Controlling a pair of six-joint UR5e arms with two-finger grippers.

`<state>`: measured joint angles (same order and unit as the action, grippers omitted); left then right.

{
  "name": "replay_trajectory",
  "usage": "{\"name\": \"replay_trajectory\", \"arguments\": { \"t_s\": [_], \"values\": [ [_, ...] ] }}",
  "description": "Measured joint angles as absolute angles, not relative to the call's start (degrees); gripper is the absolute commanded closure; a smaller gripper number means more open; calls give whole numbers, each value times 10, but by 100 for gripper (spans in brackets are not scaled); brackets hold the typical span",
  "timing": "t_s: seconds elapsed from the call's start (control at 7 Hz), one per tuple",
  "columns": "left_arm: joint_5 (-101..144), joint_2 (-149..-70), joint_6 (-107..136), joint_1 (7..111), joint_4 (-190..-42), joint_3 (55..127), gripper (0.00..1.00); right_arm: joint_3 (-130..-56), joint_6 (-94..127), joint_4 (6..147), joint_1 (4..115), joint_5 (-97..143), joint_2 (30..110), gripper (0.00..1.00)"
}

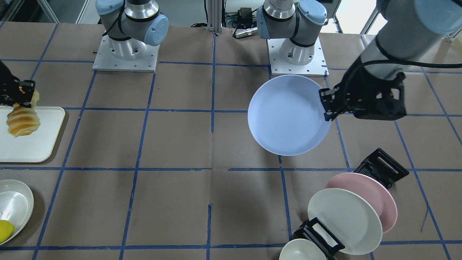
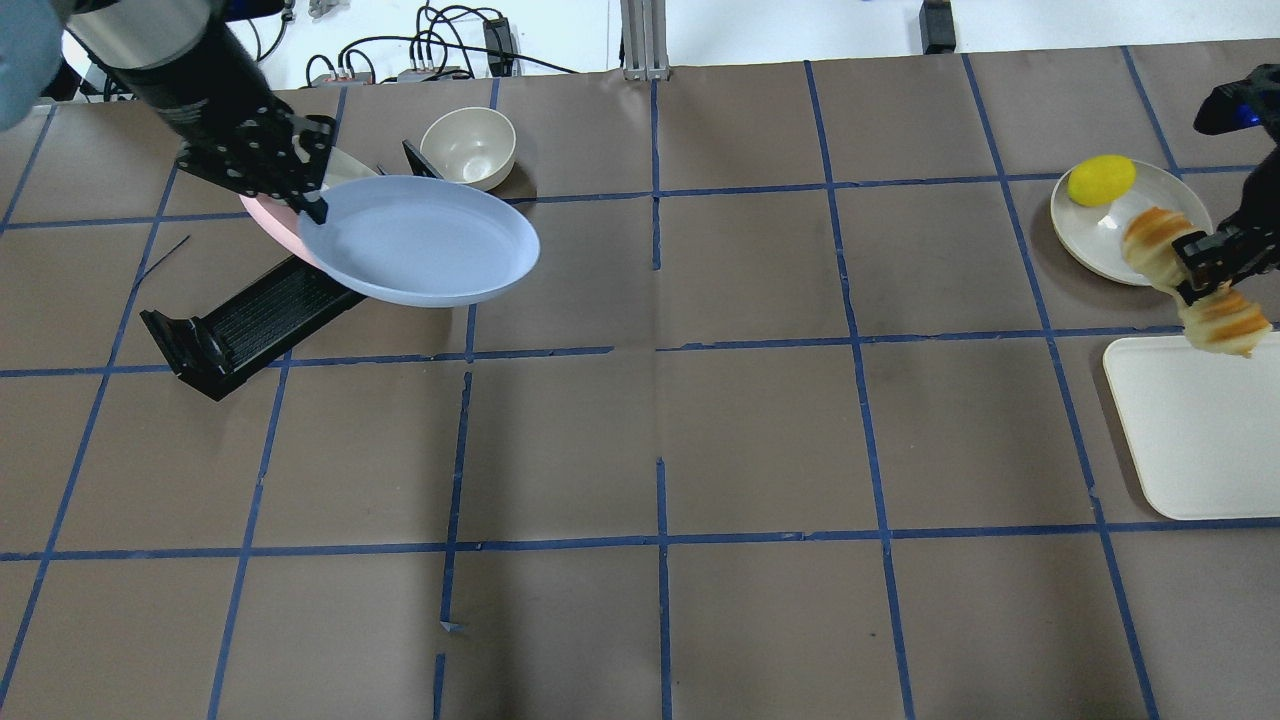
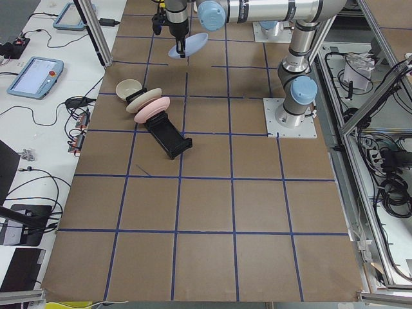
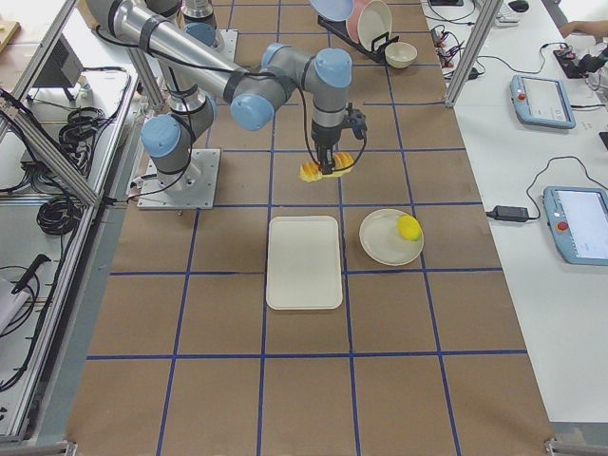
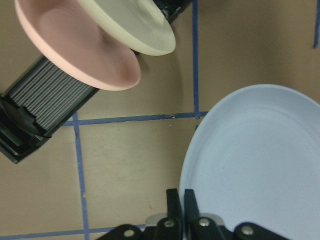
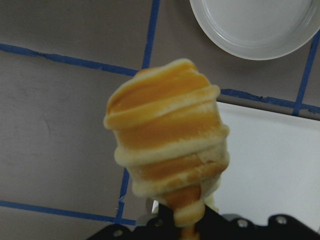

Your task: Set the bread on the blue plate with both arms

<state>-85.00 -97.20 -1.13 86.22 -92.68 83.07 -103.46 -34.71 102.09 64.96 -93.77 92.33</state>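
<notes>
I need to lay the blue plate slanted in the air (image 1: 289, 115) flat in the open middle (image 1: 219, 148) with my left gripper before my right gripper lowers the bread.
My left gripper (image 2: 312, 205) is shut on the rim of the blue plate (image 2: 420, 240) and holds it in the air above the table; the plate also shows in the front view (image 1: 287, 115) and the left wrist view (image 5: 260, 160). My right gripper (image 2: 1200, 280) is shut on the bread (image 2: 1225, 320), a ridged golden-and-cream roll, and holds it lifted over the edge of the white tray (image 2: 1190, 450). The bread fills the right wrist view (image 6: 167, 140) and shows in the front view (image 1: 22, 121).
A black dish rack (image 2: 240, 325) holds a pink plate (image 1: 375, 195) and a cream-white plate (image 1: 346, 220), with a small bowl (image 2: 468, 147) beside them. A cream plate (image 2: 1100, 235) with a yellow lemon (image 2: 1100, 180) sits beyond the tray.
</notes>
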Motion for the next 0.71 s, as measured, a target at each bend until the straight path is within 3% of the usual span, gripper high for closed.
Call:
{"name": "replay_trajectory", "arguments": {
  "t_s": [0.29,0.71],
  "values": [
    [-833,-976,120,937,-861,873,99,-1033,-239,972,724,-930,963,98],
    [-830,-977,244,1009,-682,995,97,-1033,-70,947,852,-909,974,98]
  ]
}}
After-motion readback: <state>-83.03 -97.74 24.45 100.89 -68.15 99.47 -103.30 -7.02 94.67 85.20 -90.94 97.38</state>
